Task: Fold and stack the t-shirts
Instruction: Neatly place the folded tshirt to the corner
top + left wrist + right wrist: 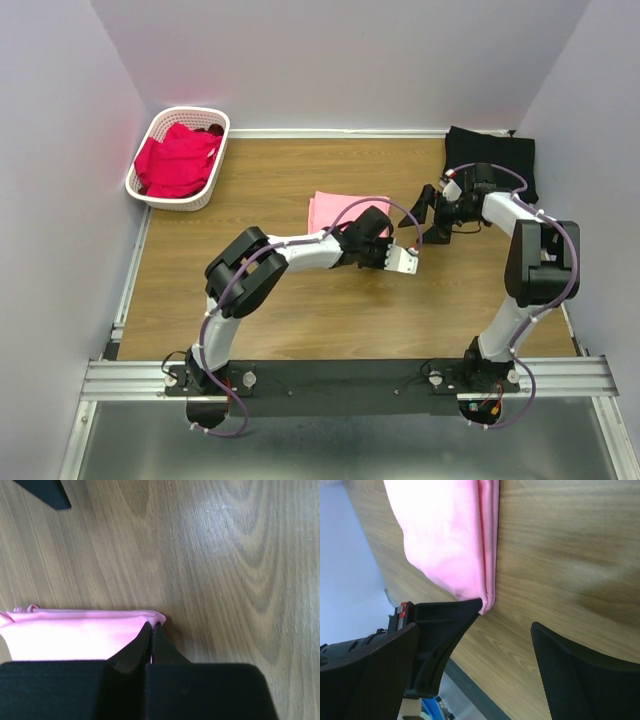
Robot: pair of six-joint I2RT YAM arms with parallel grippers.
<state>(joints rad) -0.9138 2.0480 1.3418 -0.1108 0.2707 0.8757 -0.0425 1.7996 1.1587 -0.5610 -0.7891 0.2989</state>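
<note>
My right gripper is on the same side as the black t-shirt (489,162), so it should take the pink t-shirt's edge (386,209) beside my left gripper and stack it there.
A light salmon-pink t-shirt (330,208) lies folded on the wooden table (280,290) near the middle. My left gripper (362,231) is shut on its near right corner; the left wrist view shows the fingertips (152,628) pinching the fold's edge of the pink shirt (75,635). My right gripper (429,220) is open and empty, just right of that corner. In the right wrist view the pink shirt (450,535) lies ahead of the open gripper (475,680). A black t-shirt (492,158) lies folded at the back right. Magenta-red t-shirts (178,160) are piled in the basket.
The white slotted basket (212,120) stands at the back left corner. Grey walls close in the table on three sides. The metal rail (340,375) with both arm bases runs along the near edge.
</note>
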